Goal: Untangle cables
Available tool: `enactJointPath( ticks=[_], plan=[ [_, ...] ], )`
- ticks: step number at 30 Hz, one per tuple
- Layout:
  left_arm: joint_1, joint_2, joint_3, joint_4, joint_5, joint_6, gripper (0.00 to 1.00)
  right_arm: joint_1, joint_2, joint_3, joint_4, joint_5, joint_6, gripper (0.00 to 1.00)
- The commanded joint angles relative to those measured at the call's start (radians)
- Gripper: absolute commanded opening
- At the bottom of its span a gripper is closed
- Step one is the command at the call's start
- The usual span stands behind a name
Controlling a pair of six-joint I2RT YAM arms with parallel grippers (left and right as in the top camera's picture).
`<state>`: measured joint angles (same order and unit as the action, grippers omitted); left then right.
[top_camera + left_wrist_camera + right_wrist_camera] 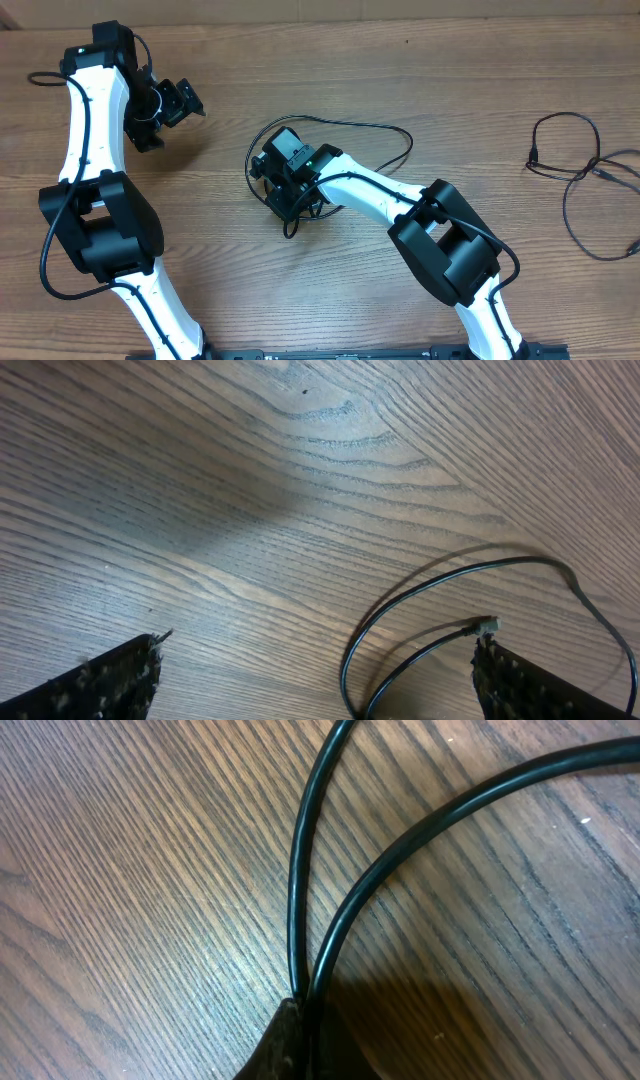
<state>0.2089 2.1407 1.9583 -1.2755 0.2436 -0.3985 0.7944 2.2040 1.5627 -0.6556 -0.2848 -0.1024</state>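
I should open my right gripper, stay low and close it again on just one part of the cable, because the gripper is pinching two parts of the black cable (305, 978) together.
One of the cables (380, 128) lies mid-table as a thin black loop, with a small tangle under my right gripper (288, 200). In the right wrist view, two of its black strands (330, 850) run together into the right gripper (305, 1030), which is shut on them low over the wood. My left gripper (190, 103) hangs open at the upper left, apart from the cable. Its wrist view shows the left gripper (320, 695) with fingers (110, 680) spread wide, a cable loop (450, 575) ahead and a small plug (487, 626) near the right finger.
A second black cable (580, 180) lies spread in loose loops at the table's right edge. The wooden tabletop (450, 80) runs bare between the two. Both arm bases stand at the near edge.
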Motion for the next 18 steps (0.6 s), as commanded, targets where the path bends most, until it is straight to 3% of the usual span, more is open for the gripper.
enactJointPath(
  ticks=[1, 11, 14, 18],
  plan=[
    [-0.008, -0.009, -0.003, 0.001, 0.008, -0.017, 0.99, 0.008, 0.036, 0.0, -0.013, 0.002, 0.002, 0.04],
    [-0.008, -0.009, -0.003, 0.001, 0.008, -0.017, 0.99, 0.006, 0.036, 0.035, -0.081, 0.002, 0.006, 0.05],
    [-0.008, -0.009, -0.003, 0.001, 0.008, -0.017, 1.0, 0.007, 0.036, 0.038, -0.095, 0.002, 0.005, 0.25],
    [-0.008, -0.009, -0.003, 0.001, 0.008, -0.017, 0.99, 0.006, 0.036, 0.038, -0.095, 0.002, 0.005, 0.27]
  ],
)
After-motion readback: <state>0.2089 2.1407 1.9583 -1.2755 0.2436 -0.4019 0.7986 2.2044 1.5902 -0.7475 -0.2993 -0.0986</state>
